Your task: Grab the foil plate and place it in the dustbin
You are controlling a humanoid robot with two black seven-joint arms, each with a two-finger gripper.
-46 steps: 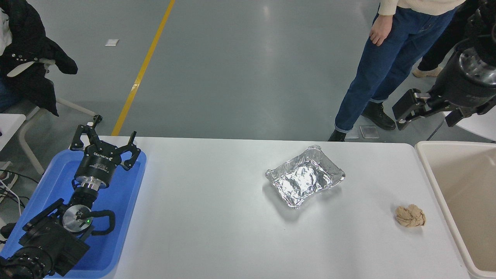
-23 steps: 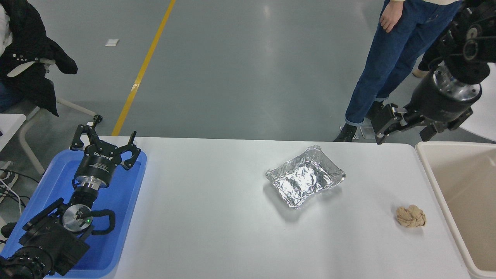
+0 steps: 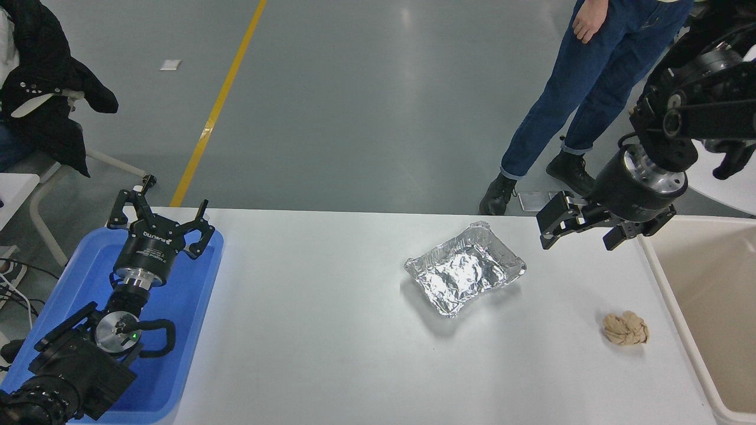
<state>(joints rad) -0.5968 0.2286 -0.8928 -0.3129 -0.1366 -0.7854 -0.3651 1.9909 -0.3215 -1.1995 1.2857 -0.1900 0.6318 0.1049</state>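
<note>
The foil plate (image 3: 468, 268) should keep its spread shape when I lift it by one edge, because its creased near side (image 3: 430, 294) holds itself up above a shadow.
The foil plate (image 3: 465, 275), shiny and crinkled, lies flat on the white table (image 3: 325, 330) right of centre. The cream dustbin (image 3: 709, 283) stands at the table's right end, partly cut off by the picture edge. My right gripper (image 3: 582, 236) hangs open and holds nothing. It is above the table's far edge, between the plate and the bin, a short way right of the plate's far corner. Over the blue tray (image 3: 189, 307) at the lower left, my left gripper (image 3: 159, 219) is parked and open.
A crumpled tan paper ball (image 3: 626, 329) lies near the bin's left rim. A person in blue jeans (image 3: 567, 88) stands beyond the table's far edge, close behind my right arm. A chair with a black jacket (image 3: 47, 88) is at far left.
My right arm has swung in from the far right, leftward and down, to the table's far edge near the plate. The person has stepped to the left. The plate and my left arm stayed still.
</note>
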